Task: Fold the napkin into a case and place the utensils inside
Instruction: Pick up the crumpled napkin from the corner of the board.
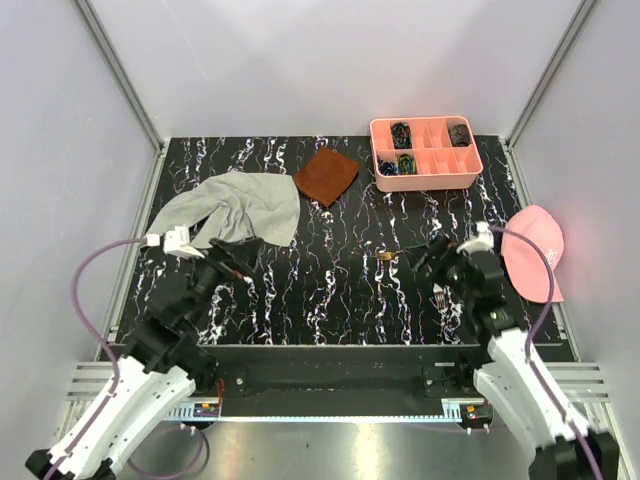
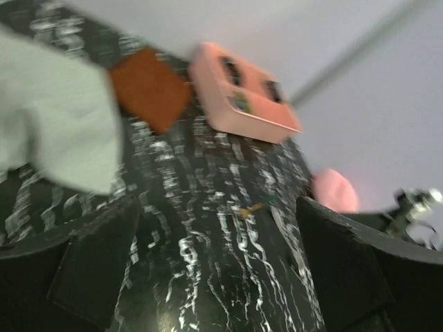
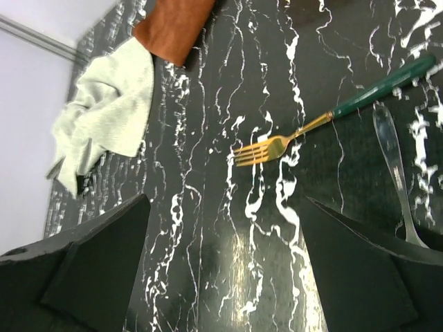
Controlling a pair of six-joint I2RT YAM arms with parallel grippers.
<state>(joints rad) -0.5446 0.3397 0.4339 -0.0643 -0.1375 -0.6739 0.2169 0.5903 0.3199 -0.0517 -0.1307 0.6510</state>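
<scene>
My right gripper is moving toward the napkin's near corner (image 1: 286,239), which lies clear of the rust-brown cloth. It should go on to that corner until its open fingers close on it.
The napkin (image 1: 240,205) lies crumpled and unfolded at the back left of the table; it also shows in the wrist views (image 2: 55,117) (image 3: 111,111). No case is in view. The utensils lie right of centre: a gold-tined fork with a dark green handle (image 3: 277,146) (image 1: 388,258) and a slim silver piece (image 3: 390,149) (image 1: 440,297). My left gripper (image 1: 232,255) (image 2: 214,263) hangs open just in front of the napkin's near edge, holding nothing. My right gripper (image 1: 432,262) (image 3: 221,270) stands open above the utensils with nothing between its fingers.
A small rust-brown cloth (image 1: 325,175) lies at the back centre, beside the napkin. A pink compartment tray (image 1: 380,150) with small dark items stands at the back right. A pink cap (image 1: 535,255) rests at the table's right edge. Grey walls enclose the table.
</scene>
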